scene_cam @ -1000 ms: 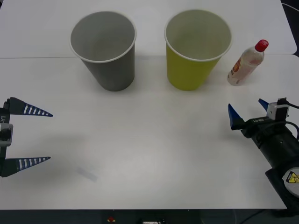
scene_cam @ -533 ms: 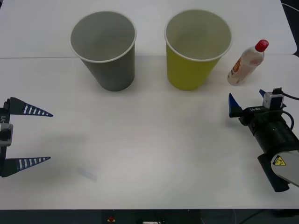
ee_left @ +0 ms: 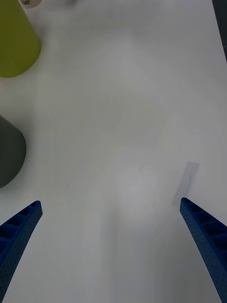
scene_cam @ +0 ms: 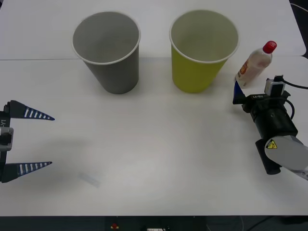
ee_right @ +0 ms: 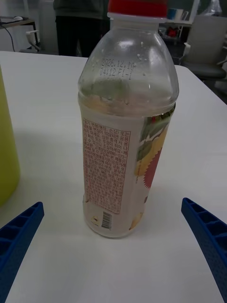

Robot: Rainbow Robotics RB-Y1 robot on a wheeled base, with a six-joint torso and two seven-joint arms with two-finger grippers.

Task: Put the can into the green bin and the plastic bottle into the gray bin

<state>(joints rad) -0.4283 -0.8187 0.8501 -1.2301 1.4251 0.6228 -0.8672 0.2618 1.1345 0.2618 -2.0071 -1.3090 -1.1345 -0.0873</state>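
The plastic bottle (scene_cam: pixel 255 65) will tip and lean on the inside of the gray bin when the robot drops it in, because the gray bin's wide opening (scene_cam: pixel 106 38) leaves plenty of room.
The plastic bottle (scene_cam: pixel 254 64), clear with a red cap, stands upright at the table's far right, next to the green bin (scene_cam: pixel 202 51). The gray bin (scene_cam: pixel 106 52) stands to the left of the green one. My right gripper (scene_cam: pixel 252 90) is open just in front of the bottle. In the right wrist view the bottle (ee_right: pixel 126 137) stands close between the spread fingers of this gripper (ee_right: pixel 112 204), untouched, with the green bin (ee_right: pixel 6 156) beside it. My left gripper (scene_cam: pixel 52 140) waits open at the table's left edge. The can is out of view.
A small clear strip (scene_cam: pixel 89 179) lies on the white table (scene_cam: pixel 159 144) near the front left, also visible before the left gripper (ee_left: pixel 109 202) as a faint strip (ee_left: pixel 189 182). The green bin (ee_left: pixel 15 42) and gray bin (ee_left: pixel 9 151) stand beyond.
My right arm has moved forward and slightly left, bringing its open gripper up to the bottle. The left arm, bins and bottle have not moved.
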